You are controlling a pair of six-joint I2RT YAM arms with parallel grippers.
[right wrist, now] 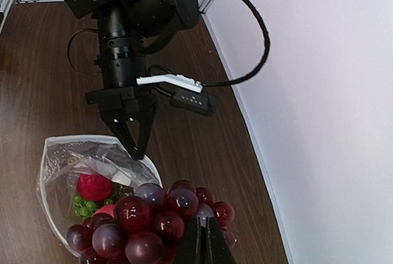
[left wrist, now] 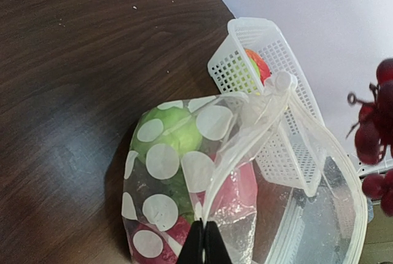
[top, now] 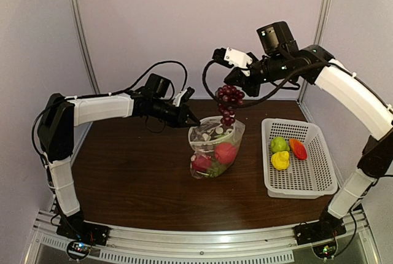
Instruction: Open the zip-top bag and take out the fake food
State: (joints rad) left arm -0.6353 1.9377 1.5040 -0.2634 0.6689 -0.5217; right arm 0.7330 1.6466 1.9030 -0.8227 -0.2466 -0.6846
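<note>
The grape bunch (top: 228,101) hangs clear of the bag's rim, so I keep my right gripper moving toward the basket and let go over its empty near end (top: 299,177).
The zip-top bag (top: 216,151) stands open-mouthed mid-table, clear with white dots (left wrist: 163,161). It holds fake food: a green fruit (left wrist: 174,130), a pink-red fruit (top: 225,152) and a red piece (right wrist: 94,186). My left gripper (top: 195,121) is shut on the bag's rim (left wrist: 204,239) and holds it up. Above the bag's mouth, my right gripper (top: 237,89) is shut on a dark purple-red grape bunch (top: 229,101) that hangs free in the air. The right wrist view shows those grapes (right wrist: 147,220) against the closed fingertips (right wrist: 204,240), with the left gripper (right wrist: 136,147) pinching the bag (right wrist: 67,153) below.
A white perforated basket (top: 310,175) sits right of the bag, close beside it (left wrist: 233,70). In it lie a green fruit (top: 279,144), a yellow lemon (top: 280,160) and an orange-red piece (top: 298,148). Walls close in the table's back and sides.
</note>
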